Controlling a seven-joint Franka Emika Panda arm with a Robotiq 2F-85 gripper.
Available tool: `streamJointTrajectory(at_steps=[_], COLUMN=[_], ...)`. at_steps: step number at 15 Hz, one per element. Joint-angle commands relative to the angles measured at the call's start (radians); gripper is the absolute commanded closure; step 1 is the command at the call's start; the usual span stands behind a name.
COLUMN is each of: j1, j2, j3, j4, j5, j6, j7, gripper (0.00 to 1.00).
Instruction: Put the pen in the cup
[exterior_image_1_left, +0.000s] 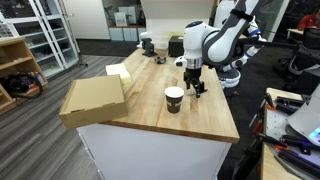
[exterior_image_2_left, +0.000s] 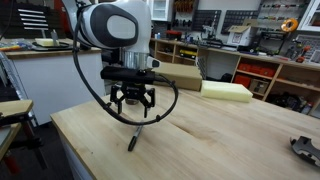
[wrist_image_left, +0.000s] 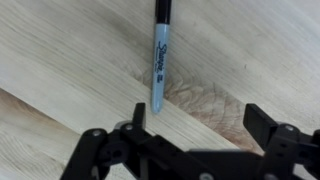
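Note:
The pen's grey end (wrist_image_left: 156, 106) is close to one of the gripper's fingers, so the robot should move over until both fingers are on either side of the pen's grey body (wrist_image_left: 158, 84) before it closes them.
The pen (wrist_image_left: 160, 60) is a marker with a grey barrel and a black cap, lying flat on the wooden table (wrist_image_left: 60, 60). In an exterior view it shows as a short dark stick (exterior_image_2_left: 132, 142) right under my gripper (exterior_image_2_left: 133, 108). My gripper (wrist_image_left: 200, 122) is open and empty, hovering just above the table. The pen's near end lies between the two fingers, nearer the left one in the wrist view. The cup (exterior_image_1_left: 174, 98), dark brown with a white rim, stands upright on the table beside my gripper (exterior_image_1_left: 193, 88). The cup does not show in the wrist view.
A cardboard box (exterior_image_1_left: 95, 100) sits at a table corner, also seen behind the arm (exterior_image_2_left: 182, 75). Pale foam blocks (exterior_image_1_left: 118, 70) (exterior_image_2_left: 228, 90) lie further back. A dark container (exterior_image_1_left: 148, 44) stands at the far end. A dark object (exterior_image_2_left: 305, 148) lies near the table edge.

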Motion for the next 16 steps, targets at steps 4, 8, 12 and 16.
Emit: streamJointTrajectory(at_steps=[4, 8, 12, 16], j1=[0.033, 0.062, 0.072, 0.072], j2=[-0.029, -0.02, -0.018, -0.006], j3=[-0.055, -0.091, -0.121, -0.143], j4=[-0.043, -0.033, -0.03, -0.027], j5=[-0.092, -0.179, -0.262, -0.338], j6=[0.014, 0.009, 0.026, 0.057], j7=[0.112, 0.198, 0.259, 0.305], gripper=[0.32, 0.14, 0.03, 0.37])
